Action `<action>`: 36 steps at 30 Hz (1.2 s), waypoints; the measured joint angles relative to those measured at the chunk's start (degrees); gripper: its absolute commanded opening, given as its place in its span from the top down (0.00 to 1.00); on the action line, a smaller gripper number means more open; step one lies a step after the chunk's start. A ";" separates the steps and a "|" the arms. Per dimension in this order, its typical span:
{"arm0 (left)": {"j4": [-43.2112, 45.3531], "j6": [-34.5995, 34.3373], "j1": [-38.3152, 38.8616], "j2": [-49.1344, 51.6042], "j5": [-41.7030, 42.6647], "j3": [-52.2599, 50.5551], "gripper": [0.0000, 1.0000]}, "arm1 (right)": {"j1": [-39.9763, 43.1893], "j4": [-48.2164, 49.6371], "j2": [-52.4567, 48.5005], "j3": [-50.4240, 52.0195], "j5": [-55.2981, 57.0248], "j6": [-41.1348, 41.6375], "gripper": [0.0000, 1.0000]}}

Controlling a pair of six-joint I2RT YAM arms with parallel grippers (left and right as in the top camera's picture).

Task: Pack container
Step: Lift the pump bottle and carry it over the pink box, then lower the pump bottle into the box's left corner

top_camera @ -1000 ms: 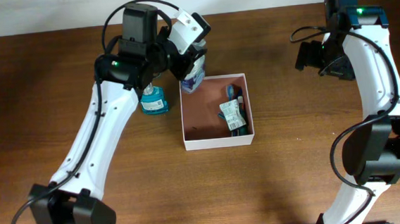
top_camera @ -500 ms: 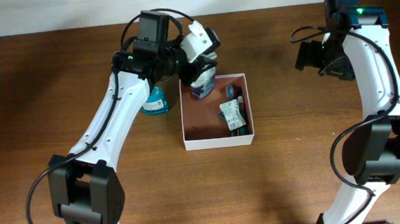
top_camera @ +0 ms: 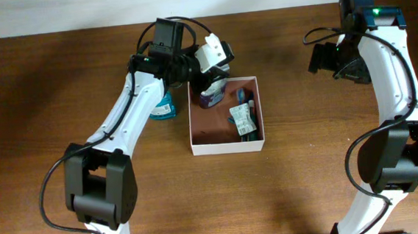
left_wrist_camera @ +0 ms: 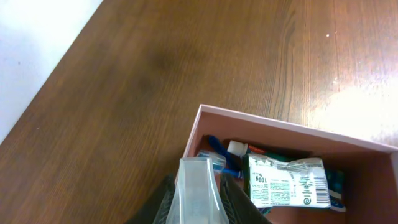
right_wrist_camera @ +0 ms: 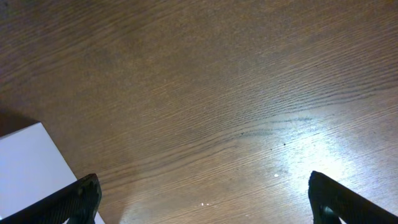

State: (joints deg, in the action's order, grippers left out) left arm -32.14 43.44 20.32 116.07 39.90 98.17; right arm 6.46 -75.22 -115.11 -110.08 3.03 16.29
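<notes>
Next, I let go of the bottle with my left gripper, close the gripper and push the bottle's base (top_camera: 209, 101) outward, because the translucent bottle (top_camera: 215, 91) slants with its base away from the container's far side.
The container (top_camera: 226, 147) is a square white-walled box with a pinkish-brown inside at the table's middle. It holds a white printed packet (top_camera: 241, 118) and blue items along its right side. My left gripper (top_camera: 211, 81) is shut on a translucent bottle (top_camera: 211, 96) and holds it over the container's back left part. In the left wrist view the bottle (left_wrist_camera: 198, 200) sits between the fingers (left_wrist_camera: 199, 186), above the container's rim (left_wrist_camera: 273, 122) and the packet (left_wrist_camera: 286, 182). My right gripper (top_camera: 332, 58) is open and empty at the far right, its fingers spread over bare wood in the right wrist view (right_wrist_camera: 205, 199).
A teal bottle (top_camera: 163, 108) stands on the table just left of the container, under my left arm. A white flat surface (right_wrist_camera: 28, 171) shows at the lower left of the right wrist view.
My left gripper has moved down and a little to the right with the bottle, from the container's back left corner to over its inside. The right arm has not moved.
</notes>
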 measured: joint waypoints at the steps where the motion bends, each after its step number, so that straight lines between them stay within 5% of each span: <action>1: 0.07 0.48 0.00 0.22 0.00 0.00 0.81 | 0.00 0.00 0.00 0.00 0.00 -0.02 0.02; 6: 0.22 2.86 -0.02 1.29 0.02 0.00 0.80 | 0.00 0.00 0.00 0.00 0.00 0.02 0.02; 15: 0.94 5.25 -0.02 1.60 0.59 0.00 0.56 | 0.00 0.00 0.00 0.00 0.00 0.00 0.02; 28: 1.38 5.44 0.15 1.57 2.38 0.26 0.55 | 0.00 0.00 0.00 0.00 0.00 -0.02 0.02; 32: 1.29 5.62 0.15 1.57 2.34 0.31 0.34 | 0.00 0.00 0.00 0.00 0.00 0.00 0.02; 36: 1.01 5.77 0.15 1.57 2.29 0.31 0.32 | 0.00 0.00 0.00 0.00 0.00 -0.02 0.02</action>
State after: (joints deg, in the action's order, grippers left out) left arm -31.14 49.21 20.47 117.64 42.19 98.48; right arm 6.46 -75.22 -115.11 -110.08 3.03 16.27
